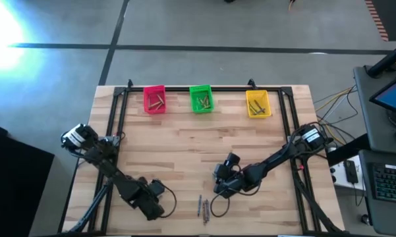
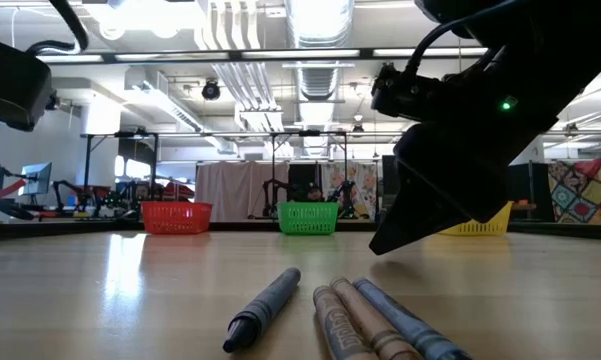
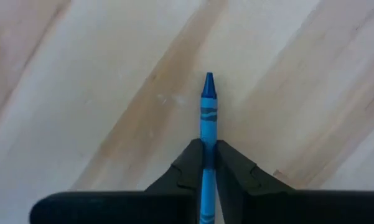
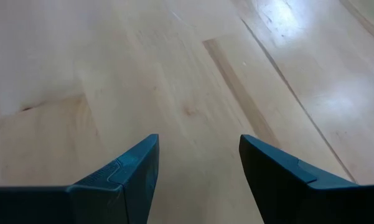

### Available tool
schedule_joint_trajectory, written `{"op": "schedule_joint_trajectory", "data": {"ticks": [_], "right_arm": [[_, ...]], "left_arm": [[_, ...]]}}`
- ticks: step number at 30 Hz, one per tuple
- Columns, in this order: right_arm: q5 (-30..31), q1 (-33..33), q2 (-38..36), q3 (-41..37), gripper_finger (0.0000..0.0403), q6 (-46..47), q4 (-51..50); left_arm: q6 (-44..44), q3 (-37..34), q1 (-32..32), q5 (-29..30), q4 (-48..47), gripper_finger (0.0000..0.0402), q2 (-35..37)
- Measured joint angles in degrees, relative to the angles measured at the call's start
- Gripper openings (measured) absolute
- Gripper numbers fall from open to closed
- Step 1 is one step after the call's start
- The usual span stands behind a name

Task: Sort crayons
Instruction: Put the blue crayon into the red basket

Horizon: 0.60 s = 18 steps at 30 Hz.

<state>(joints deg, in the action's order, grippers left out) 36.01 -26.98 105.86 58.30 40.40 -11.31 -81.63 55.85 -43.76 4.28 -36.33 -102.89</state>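
Observation:
My left gripper's fingers are in line with the blue crayon (image 3: 208, 109), its tip clear ahead, so I should carry it on until its tip is above the pink bin (image 1: 155, 99).
Several loose crayons (image 1: 202, 207) lie flat on the wooden table near its front edge. The low view shows a bluish-grey one (image 2: 265, 308), two brownish ones (image 2: 355, 325) and another bluish one (image 2: 412, 326). My left gripper (image 1: 157, 209) is at the front, left of them, shut on a blue crayon (image 3: 208, 109). My right gripper (image 1: 221, 185) hovers just behind and to the right of the loose crayons; it is open and empty (image 4: 199, 168) and shows as a dark mass in the low view (image 2: 450, 190). My left gripper pinches the blue crayon between its two fingers (image 3: 190, 165), on the wrapped shaft (image 3: 208, 144). The crayon lies along the fingers. Its pointed tip (image 3: 208, 79) sticks out ahead of the fingertips, over the wood.
A pink bin (image 1: 154, 100), a green bin (image 1: 201, 99) and a yellow bin (image 1: 257, 104) stand in a row at the table's far edge, each holding a few crayons. A black frame (image 1: 118, 112) borders the table. Bare wood lies between the bins and the grippers.

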Motion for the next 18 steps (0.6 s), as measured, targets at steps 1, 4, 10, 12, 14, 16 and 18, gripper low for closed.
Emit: {"op": "schedule_joint_trajectory", "data": {"ticks": [1, 4, 10, 12, 14, 16, 18], "right_arm": [[0.0, 0.0, 0.0, 0.0, 0.0214, 0.0, 0.0], [0.0, 0.0, 0.0, 0.0, 0.0215, -0.1, 0.0], [0.0, -0.6, -0.5, -0.1, 0.0214, -0.6, 0.4], [-0.3, -1.8, -2.0, -0.1, 0.0214, -2.1, 2.4], [-0.3, -3.8, -4.8, -0.1, 0.0214, -7.2, 7.3], [-0.2, -5.8, -7.9, -0.1, 0.0214, -14.6, 13.6], [-0.2, -7.4, -10.6, -0.7, 0.0214, -21.0, 17.9]], "left_arm": [[0.8, -0.1, 0.6, 0.2, -0.3, 0.0012, 0.4], [4.4, -0.6, 3.0, 3.1, -2.2, 0.0006, 2.3], [7.4, -4.3, 7.4, 15.1, -5.4, 0.0001, 10.0], [7.5, -6.7, 8.2, 16.9, -6.2, 0.0001, 13.9], [7.6, -9.1, 8.9, 20.3, -5.8, 0.0001, 18.0], [8.3, -11.4, 9.5, 25.0, -5.5, 0.0001, 23.1], [9.8, -13.7, 10.4, 29.4, -5.1, 0.0001, 27.9]]}}
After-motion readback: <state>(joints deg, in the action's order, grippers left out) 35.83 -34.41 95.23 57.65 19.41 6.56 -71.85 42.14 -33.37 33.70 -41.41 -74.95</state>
